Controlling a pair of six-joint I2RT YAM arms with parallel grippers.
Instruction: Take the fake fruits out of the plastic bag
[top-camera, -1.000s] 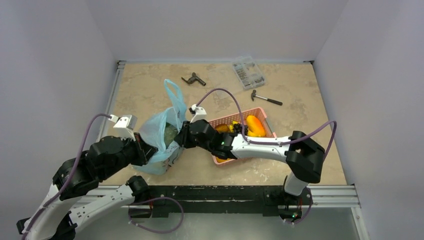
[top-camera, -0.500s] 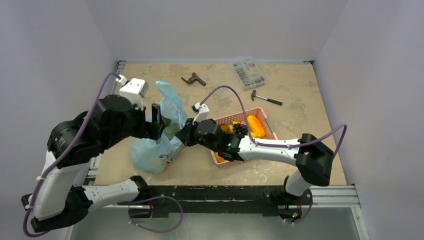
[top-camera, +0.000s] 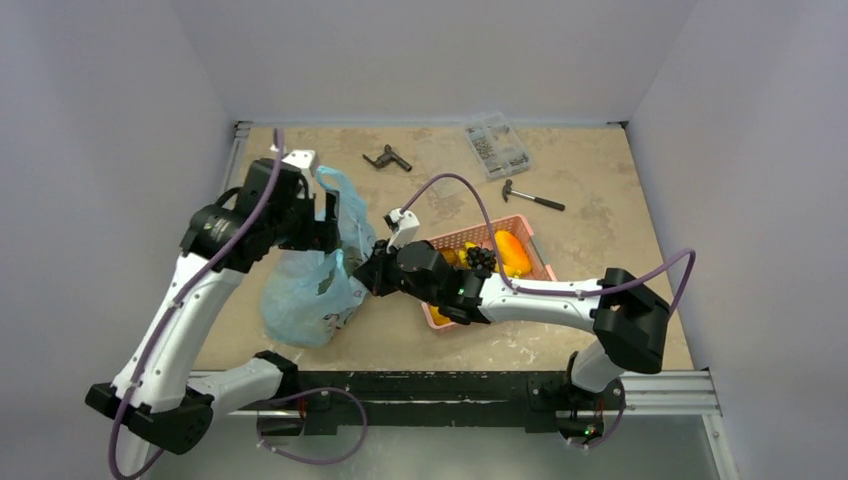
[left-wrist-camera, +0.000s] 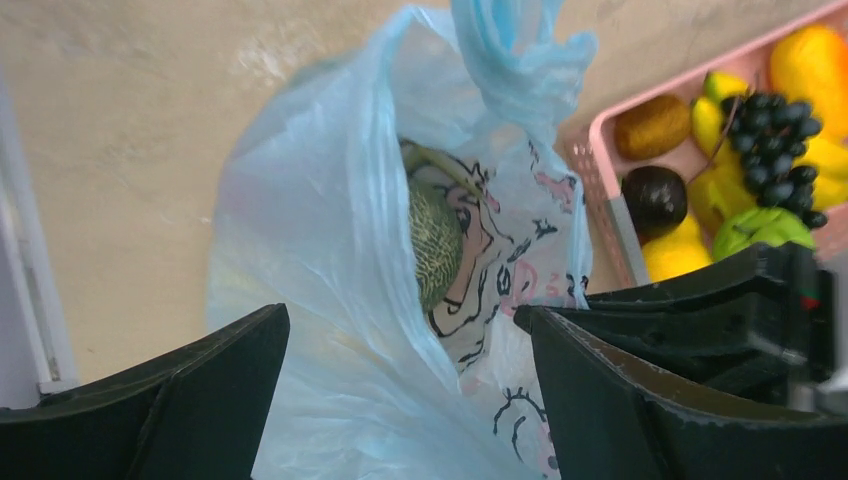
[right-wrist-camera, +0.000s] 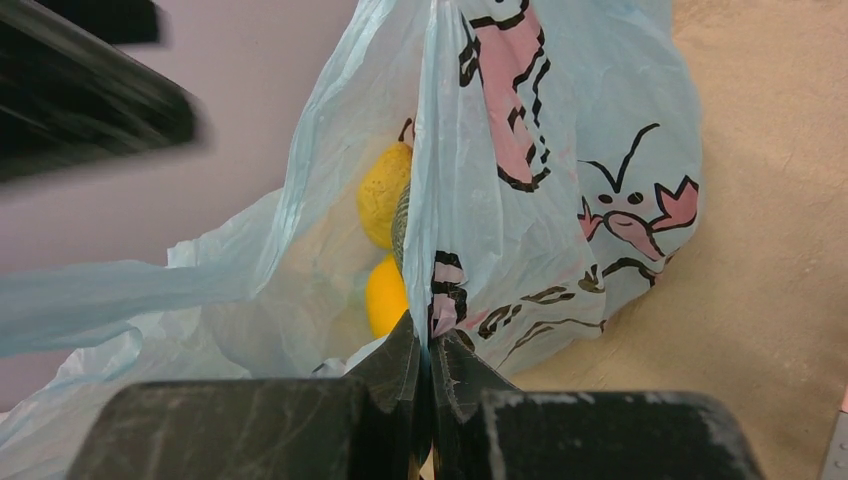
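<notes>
My left gripper should hold the plastic bag's fold to the side while my right gripper goes to the bag's near edge, because the fold is hanging over the melon.
The pale blue plastic bag with pink motifs slumps on the table left of centre. In the left wrist view a netted grey-green melon shows through the mouth of the plastic bag. Two yellow fruits lie inside the bag in the right wrist view. My left gripper hangs open just above the bag, nothing between its fingers. My right gripper is shut on the bag's right edge, pinching the thin film. No red tomato-like fruit is visible.
A pink slatted basket with yellow and orange fruit, a grape bunch and a lime-green fruit stands right of the bag, beneath my right arm. At the back lie a hammer, a clear parts box and a dark tool.
My left gripper opened, let go of the bag and moved toward the back over it. My right gripper closed fully on the bag's edge. The bag sagged lower.
</notes>
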